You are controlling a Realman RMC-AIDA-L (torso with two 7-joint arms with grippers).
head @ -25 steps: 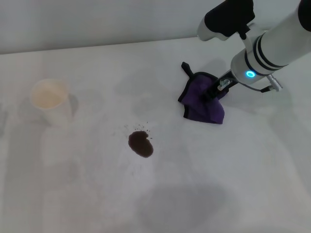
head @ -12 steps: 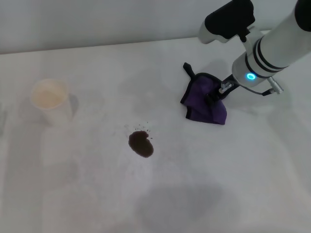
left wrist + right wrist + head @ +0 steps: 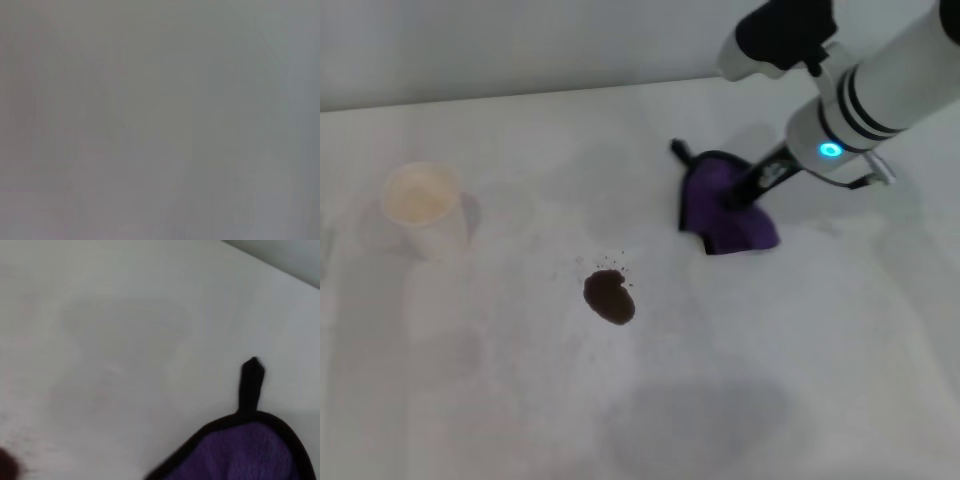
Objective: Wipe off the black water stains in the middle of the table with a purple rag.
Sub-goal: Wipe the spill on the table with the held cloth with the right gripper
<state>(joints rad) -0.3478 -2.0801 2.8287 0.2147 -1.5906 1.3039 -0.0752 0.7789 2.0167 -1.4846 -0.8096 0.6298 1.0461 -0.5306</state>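
Next, I move my right gripper to the left and back and sweep the rag across the dark oval (image 3: 609, 297), because the purple rag (image 3: 708, 200) is still clear of the brown water stains.
The purple rag (image 3: 718, 218) lies bunched on the white table (image 3: 500, 400), right of the middle, with its black loop tab (image 3: 678, 151) pointing to the far left. My right gripper (image 3: 740, 194) comes down from the upper right and is shut on the rag's top. The brown stains (image 3: 609, 297) form a small dark oval with specks above it, to the left of the rag and nearer to me, a short gap apart from it. The right wrist view shows the rag's black-edged corner (image 3: 245, 455) and its tab (image 3: 251, 382). My left arm is out of view.
A white paper cup (image 3: 423, 205) stands upright at the left side of the table. A pale wall runs along the table's far edge (image 3: 520, 95). The left wrist view is plain grey.
My right gripper has shifted left toward the stain, dragging the rag with it. The loop tab has swung left. The stain and the cup have not moved.
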